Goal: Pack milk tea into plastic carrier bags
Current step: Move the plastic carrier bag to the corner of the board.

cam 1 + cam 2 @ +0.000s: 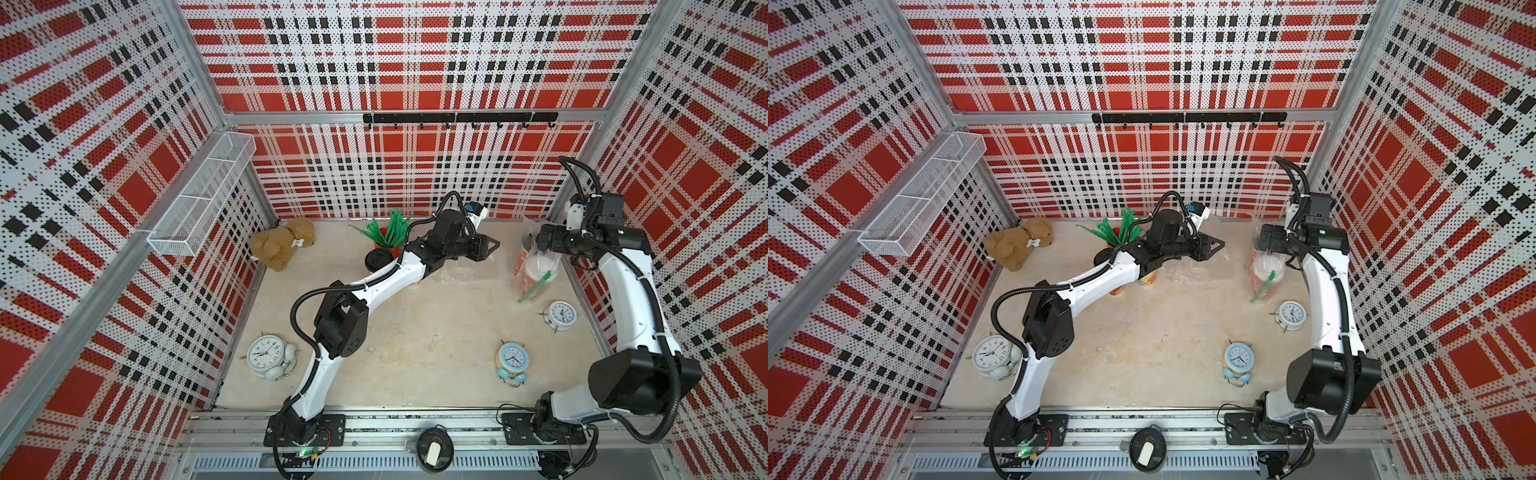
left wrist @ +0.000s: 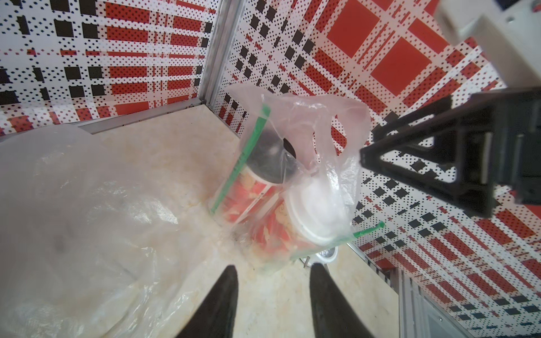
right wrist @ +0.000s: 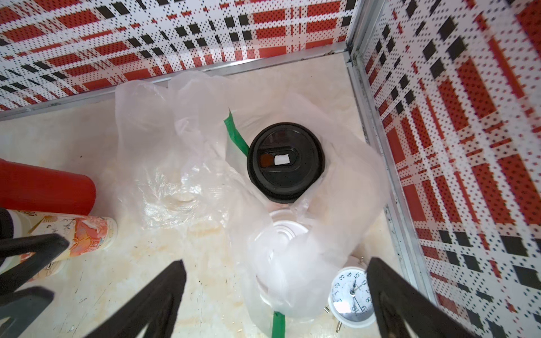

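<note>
Next, I take the filled bag by its handles with my right gripper and move it into the back corner (image 3: 331, 79) first, because it crowds the slack bag's edge (image 3: 224, 197).
A clear carrier bag (image 1: 536, 266) (image 2: 295, 140) stands at the back right with two milk tea cups inside, one with a black lid (image 3: 285, 162) and one with a white lid (image 2: 316, 204). My right gripper (image 3: 275, 278) (image 1: 533, 243) hovers open just above it, by the handles. A second bag (image 2: 73, 219) (image 3: 152, 175) lies slack on the table beside it. My left gripper (image 2: 273, 272) (image 1: 493, 246) is part open over that slack bag, holding nothing. Two more cups (image 1: 1116, 289) (image 1: 1147, 280) stand under my left forearm, one showing a black lid (image 1: 378, 259).
A red cylinder of green straws (image 1: 386, 237) stands at the back centre. A plush toy (image 1: 282, 245) lies at the back left. Three alarm clocks (image 1: 266, 357) (image 1: 512, 361) (image 1: 561, 314) sit on the table, one close to the filled bag. A wire basket (image 1: 199, 199) hangs on the left wall.
</note>
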`<state>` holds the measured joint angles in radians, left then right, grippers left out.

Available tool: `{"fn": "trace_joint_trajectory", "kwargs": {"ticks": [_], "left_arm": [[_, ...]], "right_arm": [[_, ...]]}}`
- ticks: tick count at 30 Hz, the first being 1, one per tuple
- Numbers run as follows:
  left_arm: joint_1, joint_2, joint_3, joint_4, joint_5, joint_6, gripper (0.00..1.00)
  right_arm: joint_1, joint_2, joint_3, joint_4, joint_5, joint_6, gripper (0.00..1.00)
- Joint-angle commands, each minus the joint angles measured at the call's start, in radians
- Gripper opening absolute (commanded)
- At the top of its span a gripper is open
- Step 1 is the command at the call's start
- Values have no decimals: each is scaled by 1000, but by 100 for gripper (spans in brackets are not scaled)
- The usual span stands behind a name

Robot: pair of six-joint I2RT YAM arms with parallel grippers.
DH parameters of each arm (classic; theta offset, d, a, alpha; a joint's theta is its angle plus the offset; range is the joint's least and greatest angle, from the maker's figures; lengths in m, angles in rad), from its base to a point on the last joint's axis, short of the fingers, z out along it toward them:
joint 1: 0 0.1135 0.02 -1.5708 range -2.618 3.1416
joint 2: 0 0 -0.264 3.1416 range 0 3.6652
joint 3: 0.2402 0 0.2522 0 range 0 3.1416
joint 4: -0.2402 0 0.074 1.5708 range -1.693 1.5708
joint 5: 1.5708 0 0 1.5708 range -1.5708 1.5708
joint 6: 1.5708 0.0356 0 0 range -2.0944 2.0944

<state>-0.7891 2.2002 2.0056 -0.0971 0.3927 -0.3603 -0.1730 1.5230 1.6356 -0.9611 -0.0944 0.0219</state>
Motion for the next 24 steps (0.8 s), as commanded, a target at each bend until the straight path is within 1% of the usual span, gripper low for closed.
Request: {"fn": "trace_joint_trajectory", "kwargs": {"ticks": [1, 9, 10, 11, 13, 14, 16, 17, 18, 20, 21, 22, 24], "left_arm": [[-6, -60, -2, 3, 15, 8, 44], [-6, -62, -3, 4, 8, 5, 44], [-6, -60, -4, 4, 7, 3, 44], [-6, -59, -2, 4, 5, 2, 44], [-6, -55, 1, 4, 5, -2, 43], [-6, -55, 2, 5, 5, -5, 43], [-6, -51, 3, 7, 6, -8, 43], [-6, -52, 2, 8, 7, -9, 43], [-6, -50, 3, 7, 7, -11, 43], [-7, -50, 1, 9, 7, -11, 43], [-7, -50, 1, 9, 6, -12, 43], [-7, -50, 1, 9, 6, -12, 43], [-7, -49, 1, 11, 6, -13, 43]], "right_arm": [[4, 39, -4, 63, -33, -5, 100], [13, 93, -17, 127, -4, 1, 100], [15, 95, -23, 136, -4, -2, 99], [17, 97, -25, 142, -3, 0, 96], [23, 107, -23, 147, 3, -2, 81], [26, 113, -22, 148, 8, -2, 72], [33, 121, -17, 148, 20, -5, 44], [33, 124, -15, 149, 24, -5, 34], [35, 126, -12, 151, 25, -6, 25], [35, 128, -4, 158, 27, -7, 12], [35, 129, 2, 162, 27, -7, 2], [35, 131, 13, 163, 28, -8, 0], [35, 138, 32, 170, 28, -8, 0]]}}
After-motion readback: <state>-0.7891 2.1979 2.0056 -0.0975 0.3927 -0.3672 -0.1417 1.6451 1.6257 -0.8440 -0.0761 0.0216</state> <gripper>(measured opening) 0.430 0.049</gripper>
